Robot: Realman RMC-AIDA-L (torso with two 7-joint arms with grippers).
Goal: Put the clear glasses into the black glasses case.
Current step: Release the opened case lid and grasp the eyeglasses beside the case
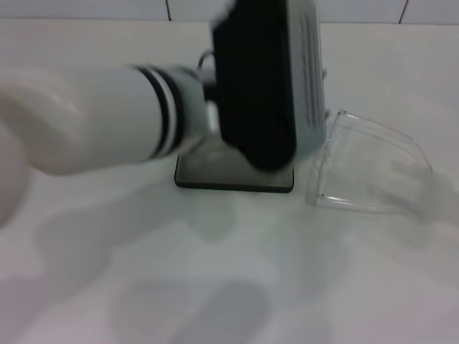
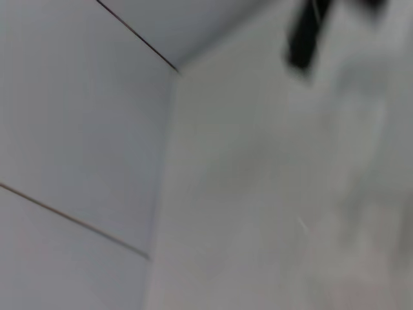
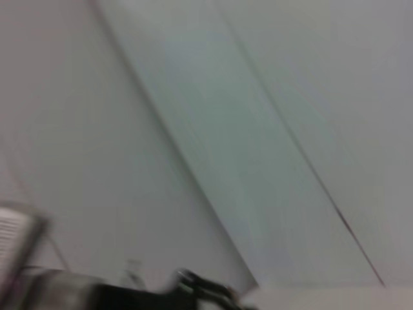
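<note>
The black glasses case [image 1: 233,175] has my left gripper crowding the space above it, so my left gripper should move back and my right gripper should take the clear glasses [image 1: 325,155] by their bridge.
The clear glasses [image 1: 373,166] lie on the white table to the right of the black glasses case [image 1: 233,180], a small gap apart from it. Only the case's front edge and a strip of greyish surface show. The rest is hidden behind my left gripper [image 1: 267,143], a blurred black and grey block that hangs over the case at the end of the white arm reaching in from the left. The gripper has nothing visibly in it. My right gripper is out of the head view.
The white table [image 1: 215,272] stretches in front of the case and glasses. A tiled white wall [image 1: 93,8] runs along its back edge. In the right wrist view a dark blurred part of an arm [image 3: 129,294] shows low against the wall.
</note>
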